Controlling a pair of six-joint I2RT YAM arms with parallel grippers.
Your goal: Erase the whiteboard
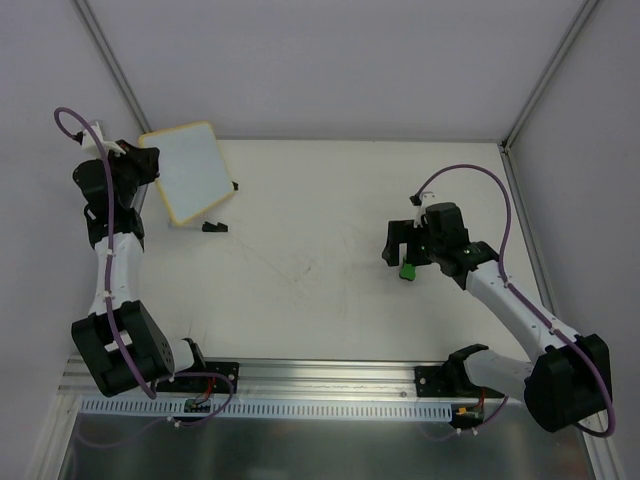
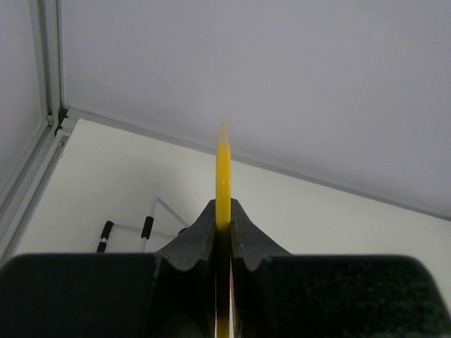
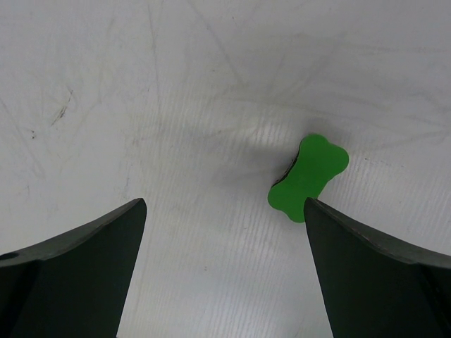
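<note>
Next, I pull the whiteboard back square with my left gripper and lower it onto the stand (image 1: 214, 227), because the whiteboard's lower edge (image 1: 207, 205) slants across the wire stand's black feet.
A small whiteboard (image 1: 190, 167) with a yellow frame is held tilted above the table's far left corner. My left gripper (image 1: 140, 165) is shut on its left edge; in the left wrist view the yellow edge (image 2: 223, 176) runs upright between the closed fingers (image 2: 201, 236). A green bone-shaped eraser (image 1: 407, 270) lies on the table at the right. My right gripper (image 1: 404, 250) is open just above it. In the right wrist view the eraser (image 3: 308, 177) lies ahead of the right finger (image 3: 373, 274), outside the gap.
A wire stand with black feet (image 1: 216, 226) lies on the table under the board and also shows in the left wrist view (image 2: 127, 229). The grey back wall and metal frame posts (image 1: 110, 65) enclose the white table (image 1: 320, 290).
</note>
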